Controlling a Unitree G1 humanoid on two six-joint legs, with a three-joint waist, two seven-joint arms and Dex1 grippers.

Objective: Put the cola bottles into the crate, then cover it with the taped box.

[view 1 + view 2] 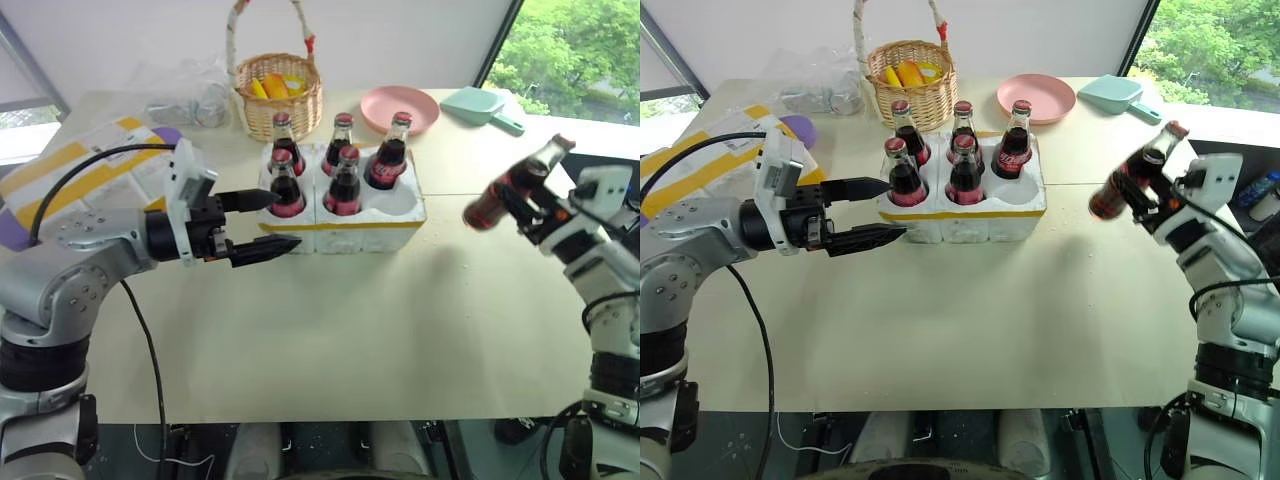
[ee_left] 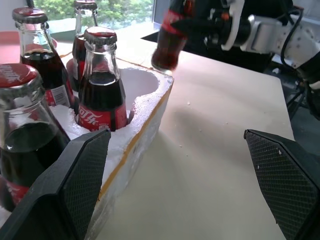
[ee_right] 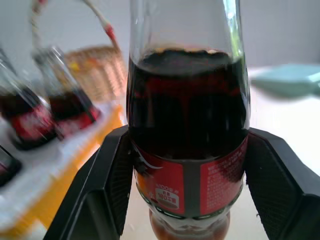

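I should move the cola bottle (image 1: 490,205) toward the crate's empty front hole (image 1: 392,204) and turn it upright before I lower it, because it is slanting in my right gripper beside the crate.
The white foam crate (image 1: 385,228) with a yellow tape band stands at the table's middle back. Five cola bottles (image 1: 344,185) stand upright in its wells. Its front right well (image 2: 142,85) is empty. My right gripper (image 1: 535,205) is shut on a sixth cola bottle (image 1: 500,195), which it holds tilted in the air to the right of the crate, clear of the table. Its fingers (image 3: 112,170) clamp the bottle at the label. My left gripper (image 1: 288,220) is open at the crate's front left corner, pointing right, with nothing between its fingers. The taped box (image 1: 70,175) lies at the far left.
Behind the crate stands a wicker basket (image 1: 280,100) with yellow items inside. A pink plate (image 1: 398,108) and a teal scoop (image 1: 480,106) lie at the back right. A clear plastic bag (image 1: 190,100) lies at the back left. Bare tabletop (image 1: 380,330) stretches in front of the crate.
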